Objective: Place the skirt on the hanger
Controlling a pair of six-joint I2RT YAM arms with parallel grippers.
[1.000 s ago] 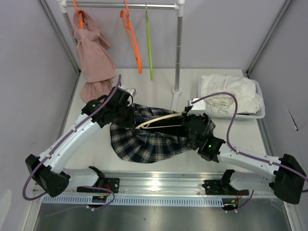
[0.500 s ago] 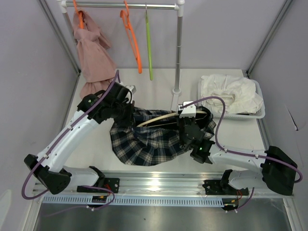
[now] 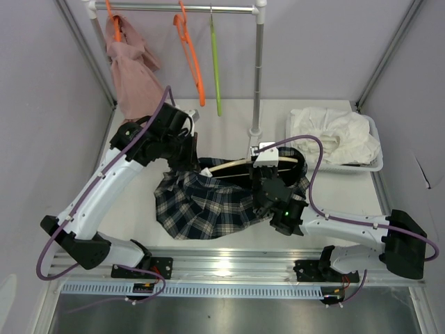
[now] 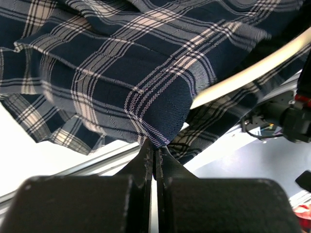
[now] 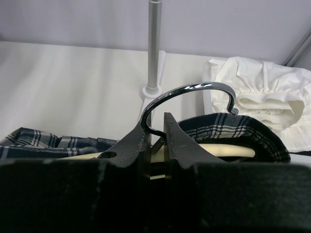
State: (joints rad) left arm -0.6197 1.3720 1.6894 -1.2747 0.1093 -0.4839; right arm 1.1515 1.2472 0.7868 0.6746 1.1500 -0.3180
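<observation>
I can see the hanger's cream arm [image 4: 214,91] pointing into the skirt's held edge. I go on pulling that edge over the arm's tip [image 3: 207,172] with my left gripper and let go there.
The navy and white plaid skirt [image 3: 205,205] hangs bunched in the middle of the table, draped over a cream wooden hanger [image 3: 228,167]. My left gripper [image 3: 189,161] holds the skirt's left upper edge. In the left wrist view its fingertips [image 4: 155,148] are shut on a fold of the skirt [image 4: 121,63], and the hanger's arm [image 4: 252,73] crosses at the right. My right gripper [image 3: 269,168] holds the hanger at its middle. In the right wrist view that gripper [image 5: 156,131] is shut on the neck of the metal hook [image 5: 194,90], with the skirt [image 5: 233,125] over the cream bar [image 5: 226,150].
A clothes rack stands at the back, its pole [image 3: 259,76] just behind the hanger. On the rack hang a pink garment [image 3: 132,76], an orange hanger [image 3: 191,56] and a green hanger [image 3: 215,62]. A white basket [image 3: 374,165] of white cloth sits at the right.
My left gripper has lifted the skirt's edge and pulled it slightly back. The right arm has swung left with the hanger, and the skirt has bunched up leftward.
</observation>
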